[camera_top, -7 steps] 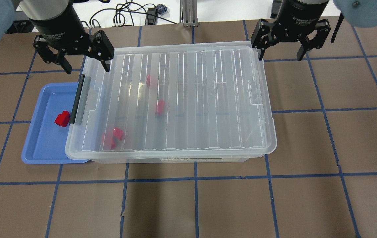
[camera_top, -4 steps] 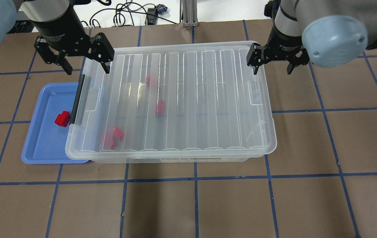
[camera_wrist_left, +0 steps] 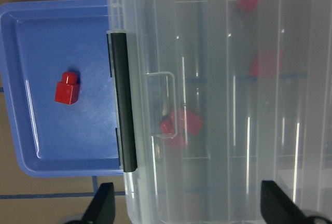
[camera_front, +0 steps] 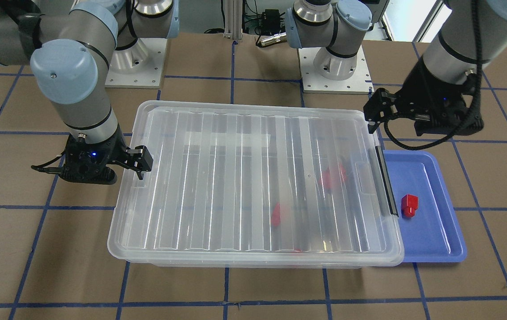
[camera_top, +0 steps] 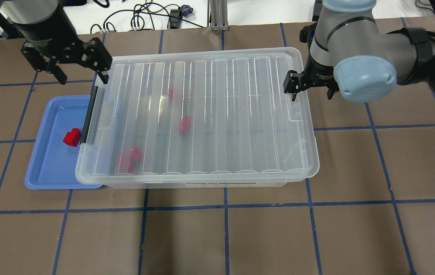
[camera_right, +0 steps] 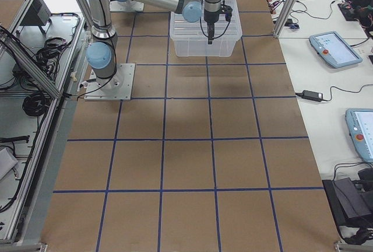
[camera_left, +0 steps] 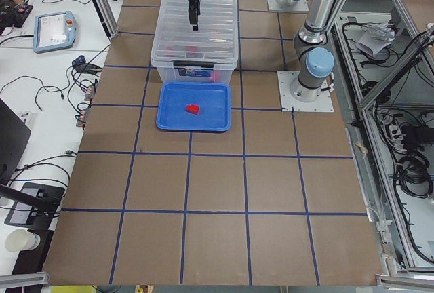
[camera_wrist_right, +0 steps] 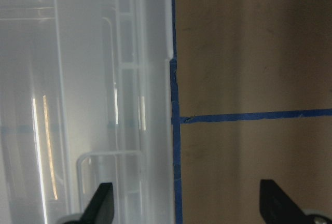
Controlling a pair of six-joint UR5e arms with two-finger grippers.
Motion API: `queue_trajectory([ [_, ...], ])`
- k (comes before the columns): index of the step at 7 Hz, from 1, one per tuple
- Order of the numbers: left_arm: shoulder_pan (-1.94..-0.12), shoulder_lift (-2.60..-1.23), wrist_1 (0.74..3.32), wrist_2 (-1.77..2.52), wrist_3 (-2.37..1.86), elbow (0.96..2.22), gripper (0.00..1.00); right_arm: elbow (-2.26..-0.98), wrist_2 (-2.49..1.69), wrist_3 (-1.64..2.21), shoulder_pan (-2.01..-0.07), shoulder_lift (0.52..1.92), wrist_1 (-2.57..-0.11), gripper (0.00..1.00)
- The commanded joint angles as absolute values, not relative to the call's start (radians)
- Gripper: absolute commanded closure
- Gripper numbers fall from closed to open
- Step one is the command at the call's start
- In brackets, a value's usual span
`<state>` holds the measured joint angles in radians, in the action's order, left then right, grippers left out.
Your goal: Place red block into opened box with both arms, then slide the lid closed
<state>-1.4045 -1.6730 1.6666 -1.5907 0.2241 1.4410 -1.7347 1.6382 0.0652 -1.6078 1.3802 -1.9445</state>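
The blurred red patch [camera_wrist_left: 180,124] next to the black bar is wide and bumpy, so I should expect red blocks huddled together [camera_front: 334,177] under the lid.
The clear ridged lid [camera_top: 240,114] lies on top of the clear box [camera_top: 202,184] and covers it. Four red blocks show blurred through it, one of them [camera_top: 184,123] near the middle. One more red block [camera_top: 72,137] lies in the blue tray [camera_top: 49,172], beside the box's black bar [camera_top: 89,114]. My left gripper [camera_top: 82,78] hangs open above the box's far left corner, holding nothing. My right gripper [camera_top: 311,93] stands open at the lid's right short edge, one finger [camera_top: 292,91] at the rim and the other outside over the table.
The blue tray is partly tucked under the lid's left overhang. Cables and a metal post [camera_top: 217,15] sit on the white surface behind the table. Brown table with blue tape lines [camera_top: 225,236] stretches in front of and to the right of the box.
The right gripper has swung down and in to the lid's right edge, its arm now bent over the table. The left gripper has drifted left, off the lid's corner. Lid and blocks stay put.
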Motion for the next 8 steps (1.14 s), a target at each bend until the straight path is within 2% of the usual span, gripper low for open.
queue_trajectory([
  [1, -1.254, -1.699, 1.552, -1.589, 0.458, 1.526, 0.00, -1.738, 1.708, 0.061, -1.609, 1.376, -1.947, 0.00],
  [5, -1.099, -1.755, 1.219, -1.537, 0.676, 1.737, 0.00, -1.736, 1.804, 0.037, -1.579, 1.374, -1.951, 0.00],
  [8, -1.086, -1.798, 1.128, -1.536, 0.683, 1.808, 0.00, -1.735, 1.810, 0.014, -1.499, 1.376, -1.947, 0.00],
])
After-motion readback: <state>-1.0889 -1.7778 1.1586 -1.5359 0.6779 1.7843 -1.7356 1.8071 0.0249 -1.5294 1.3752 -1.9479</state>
